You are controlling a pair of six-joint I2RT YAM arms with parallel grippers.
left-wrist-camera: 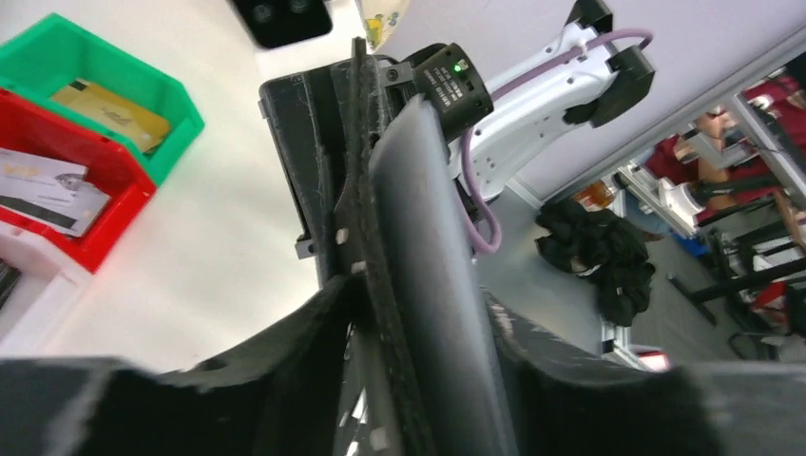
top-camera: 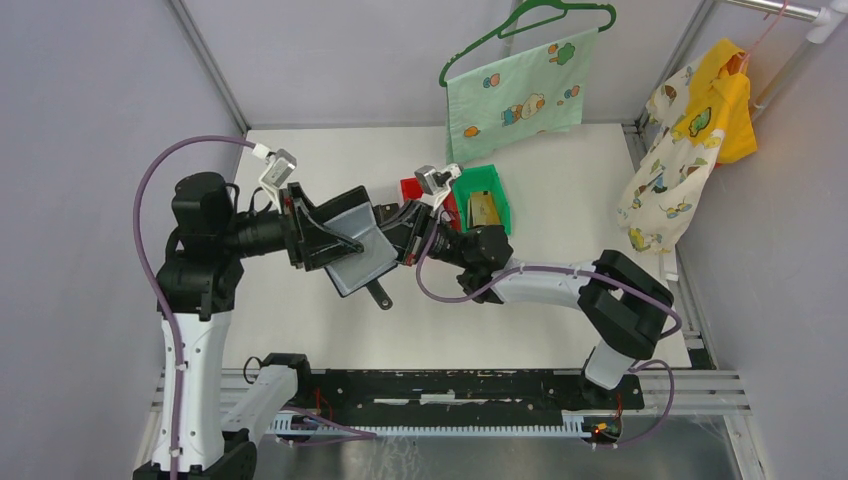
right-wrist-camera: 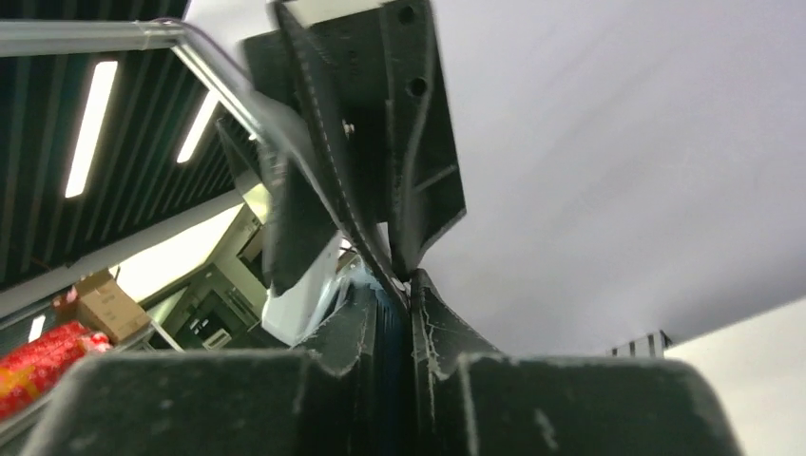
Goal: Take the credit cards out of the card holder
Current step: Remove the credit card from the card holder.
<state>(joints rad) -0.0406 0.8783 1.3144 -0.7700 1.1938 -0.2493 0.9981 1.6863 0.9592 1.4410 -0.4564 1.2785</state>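
My left gripper is half open across the card holder's grey-blue lining. It should open wider, move back and then reach the loose leaf while my right gripper holds on to the card holder's edge.
The black card holder hangs open in the air above the table's middle, grey-blue lining up, snap tab dangling. My left gripper is opening at its left side and no longer grips it; in the left wrist view the card holder stands in the gap of the left gripper, between the parted fingers. My right gripper pinches its right edge; in the right wrist view the right gripper is shut on the thin stitched card holder. A tan-gold credit card lies in the green bin. Whitish-grey credit cards lie in the red bin.
A pale green printed cloth on a green hanger hangs at the back. Yellow and white clothes hang at the right. A clear bin stands next to the red one. Both forearms meet over the table's centre.
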